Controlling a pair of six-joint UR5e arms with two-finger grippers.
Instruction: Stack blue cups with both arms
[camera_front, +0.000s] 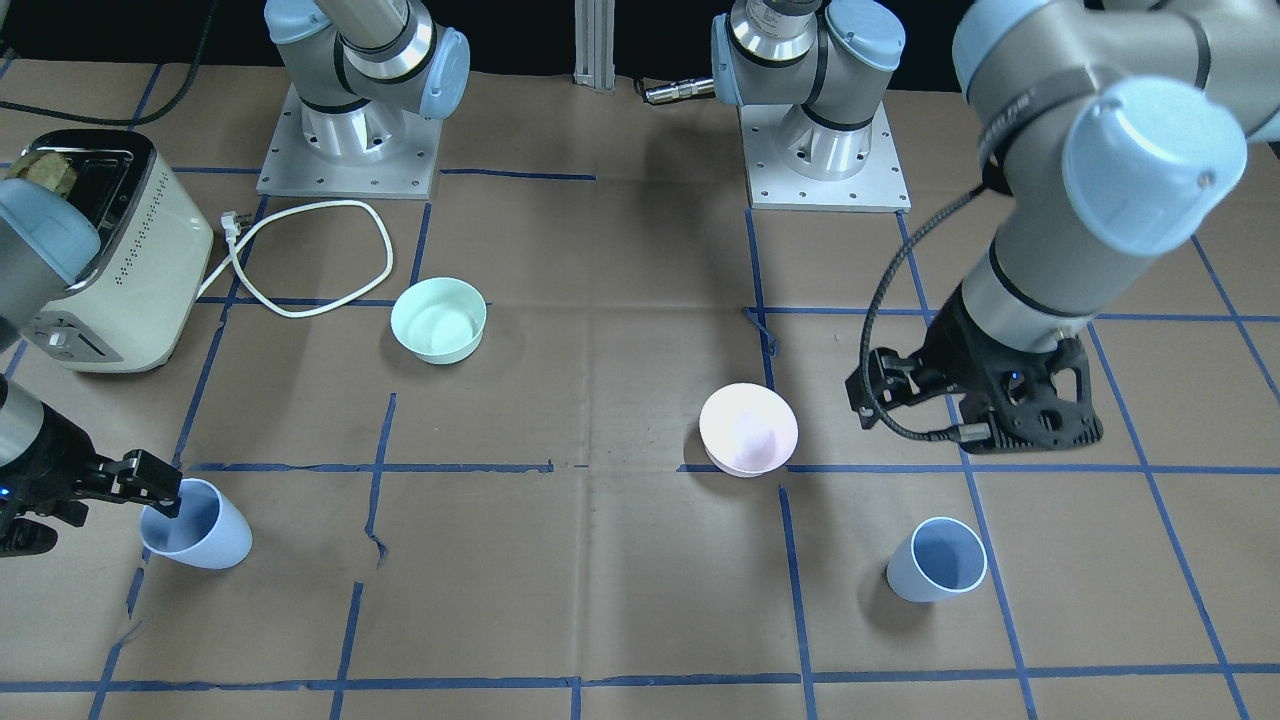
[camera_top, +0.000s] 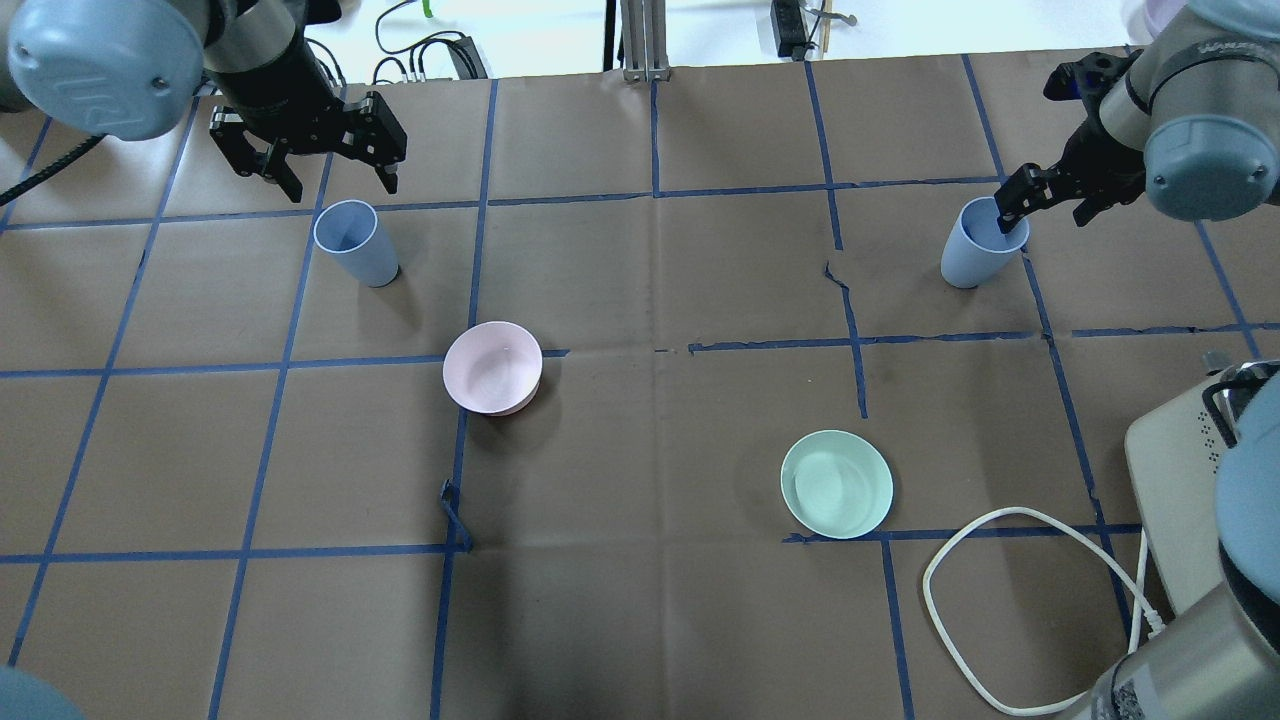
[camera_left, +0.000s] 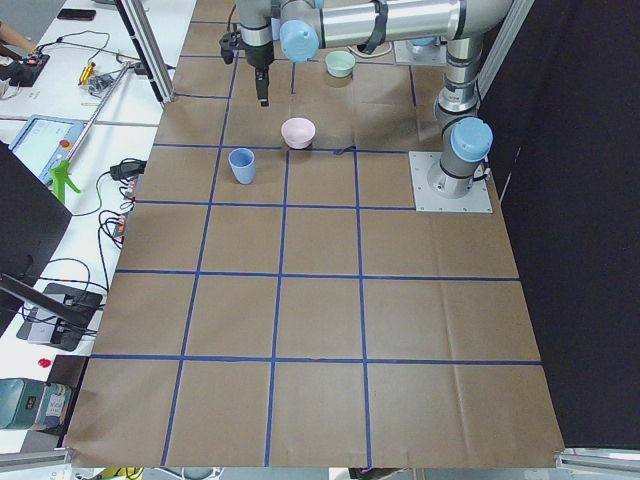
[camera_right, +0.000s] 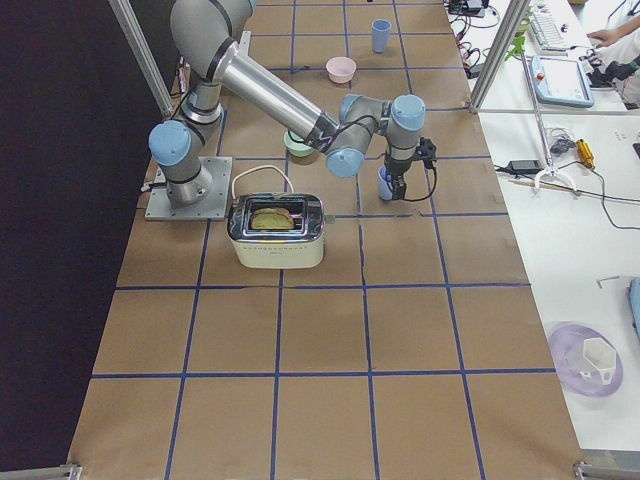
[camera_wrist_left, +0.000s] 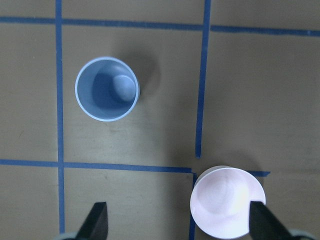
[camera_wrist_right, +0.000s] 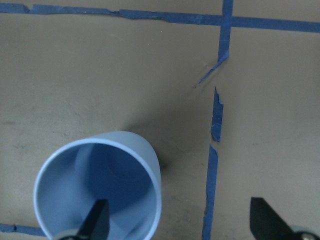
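Note:
The blue cup narrows from its empty opening (camera_front: 948, 554). When I stack them, I expect the other blue cup (camera_front: 198, 526) will sink in and leave that other cup's rim standing up above it.
Two pale blue cups stand upright on the brown table. One blue cup (camera_top: 356, 243) is at the far left, also in the left wrist view (camera_wrist_left: 107, 89). My left gripper (camera_top: 340, 183) hangs open and empty above and just beyond it, also in its own wrist view (camera_wrist_left: 177, 225). The other blue cup (camera_top: 974, 256) is at the far right. My right gripper (camera_top: 1040, 213) is open, with one finger (camera_wrist_right: 97, 222) inside the cup (camera_wrist_right: 100, 187) and the other outside, so the cup's wall lies between the fingers.
A pink bowl (camera_top: 492, 367) sits near the left cup, and a mint-green bowl (camera_top: 836, 483) sits nearer the robot on the right. A cream toaster (camera_front: 115, 255) with toast and its white cord (camera_front: 300, 260) stands by the right arm's base.

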